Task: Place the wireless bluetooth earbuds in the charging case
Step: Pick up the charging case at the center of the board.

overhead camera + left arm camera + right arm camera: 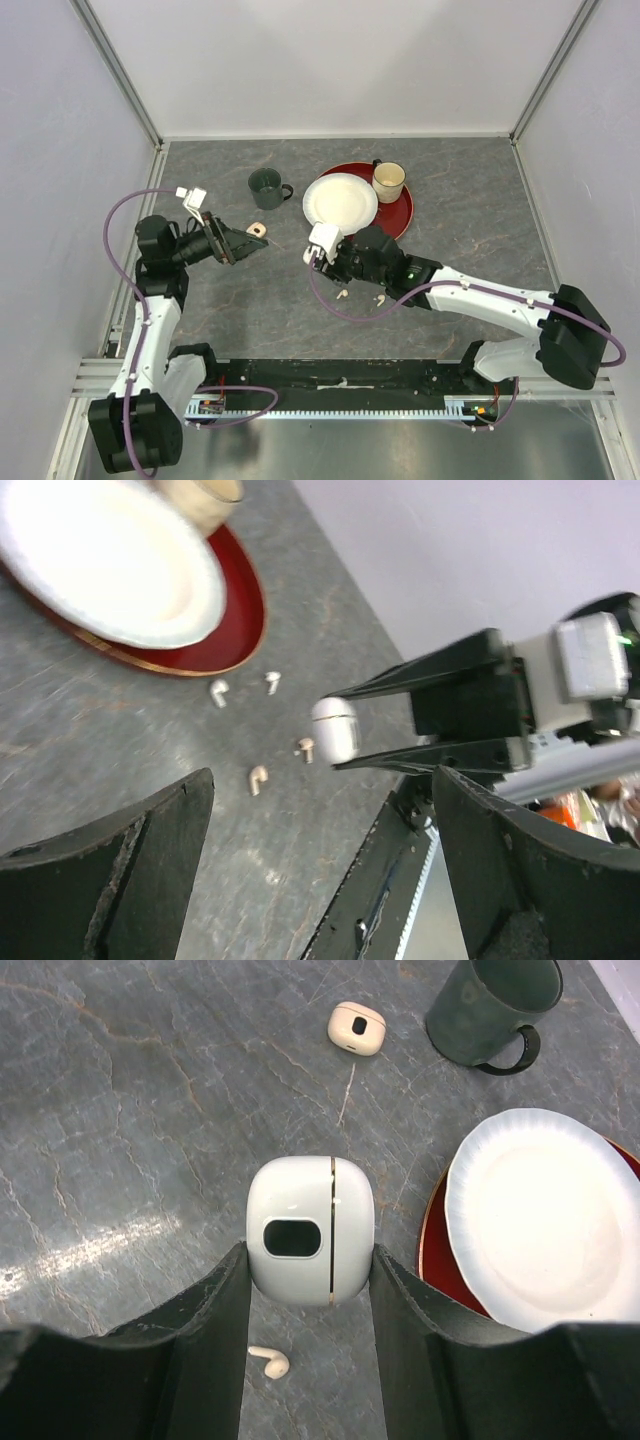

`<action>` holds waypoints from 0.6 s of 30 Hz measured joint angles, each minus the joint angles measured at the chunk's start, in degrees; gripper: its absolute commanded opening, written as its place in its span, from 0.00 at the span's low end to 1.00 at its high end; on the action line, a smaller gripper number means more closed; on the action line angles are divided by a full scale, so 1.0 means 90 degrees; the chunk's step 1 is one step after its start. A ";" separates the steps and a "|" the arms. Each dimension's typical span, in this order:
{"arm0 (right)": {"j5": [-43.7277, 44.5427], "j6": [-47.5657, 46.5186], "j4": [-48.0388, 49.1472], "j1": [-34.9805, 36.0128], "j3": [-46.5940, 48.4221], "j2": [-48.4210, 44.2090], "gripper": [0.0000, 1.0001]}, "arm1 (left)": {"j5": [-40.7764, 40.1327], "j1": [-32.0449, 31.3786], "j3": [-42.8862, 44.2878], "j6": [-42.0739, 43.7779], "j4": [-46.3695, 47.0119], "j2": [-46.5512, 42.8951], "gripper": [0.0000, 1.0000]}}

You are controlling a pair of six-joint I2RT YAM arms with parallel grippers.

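Note:
The white charging case's loose end [311, 257] faces the open fingers of my left gripper, so the gripper should go on moving toward the case and close on that loose end.
My right gripper [310, 1260] is shut on a closed white charging case [310, 1222] and holds it above the table; the case also shows in the top view [323, 238]. A closed peach charging case [357, 1028] lies farther back, just beside my left gripper [252, 243]. My left gripper [322, 780] is open and empty. In the left wrist view, two white earbuds [219, 692] [272, 682] and two peach earbuds [306, 748] [258, 779] lie loose on the table near the held case [335, 730]. One peach earbud [270, 1362] lies below the right gripper.
A white plate [340, 200] sits on a red plate [402, 215] at the back, with a tan mug [389, 181] on it. A dark green mug [266, 187] stands to their left. White walls enclose the table.

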 measured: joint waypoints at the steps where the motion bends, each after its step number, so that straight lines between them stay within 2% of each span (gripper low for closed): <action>1: -0.0010 -0.0056 0.0015 0.0000 -0.0078 -0.0070 0.00 | 0.0053 -0.0104 -0.0007 -0.0061 0.0117 -0.0032 0.95; 4: -0.0061 -0.0143 0.0027 -0.0002 -0.0206 -0.0177 0.00 | 0.0063 -0.0792 0.0005 -0.0163 0.0413 -0.0070 0.94; 10: -0.0155 -0.0189 0.0112 0.0000 -0.0313 -0.0325 0.00 | -0.0525 -0.2215 0.0236 -0.0075 0.0129 0.0316 0.91; 18: -0.0243 -0.0189 0.0287 0.0005 -0.0437 -0.0663 0.00 | -0.1421 -0.2963 0.0595 0.0046 -0.0236 0.0971 0.88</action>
